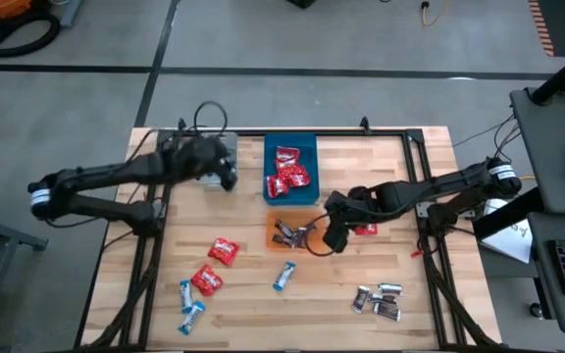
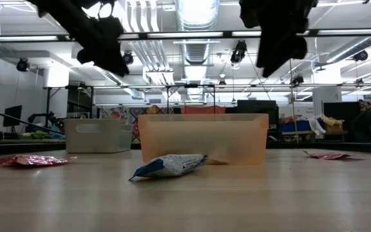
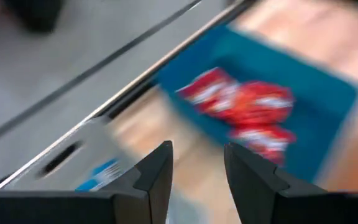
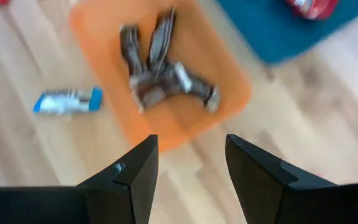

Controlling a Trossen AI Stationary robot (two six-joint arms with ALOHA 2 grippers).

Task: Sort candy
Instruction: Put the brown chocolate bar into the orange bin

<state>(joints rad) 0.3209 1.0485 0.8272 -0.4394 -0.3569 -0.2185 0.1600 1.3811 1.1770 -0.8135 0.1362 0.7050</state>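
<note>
The far dark candy (image 1: 394, 287) lies at the edge of its cluster, so the robot's right gripper should keep going toward it with open fingers and close across its narrow middle (image 1: 389, 288).
My left gripper (image 1: 229, 178) is open and empty, hovering at the clear bin (image 1: 207, 157), next to the blue bin (image 1: 290, 147) that holds red candies (image 3: 247, 112). A blue-and-white candy (image 3: 98, 177) lies in the clear bin. My right gripper (image 1: 333, 238) is open and empty, raised at the right edge of the orange bin (image 4: 98, 37), which holds several dark candies (image 4: 160, 78). A red candy (image 1: 365, 228) lies on the table just right of it. A blue-and-white candy (image 4: 67, 101) lies in front of the orange bin.
Loose on the near half of the table are two red candies (image 1: 224, 251), blue-and-white candies (image 1: 189, 304) near the left corner, and a cluster of dark candies (image 1: 376, 299) toward the right. A black frame (image 1: 410, 137) borders the tabletop.
</note>
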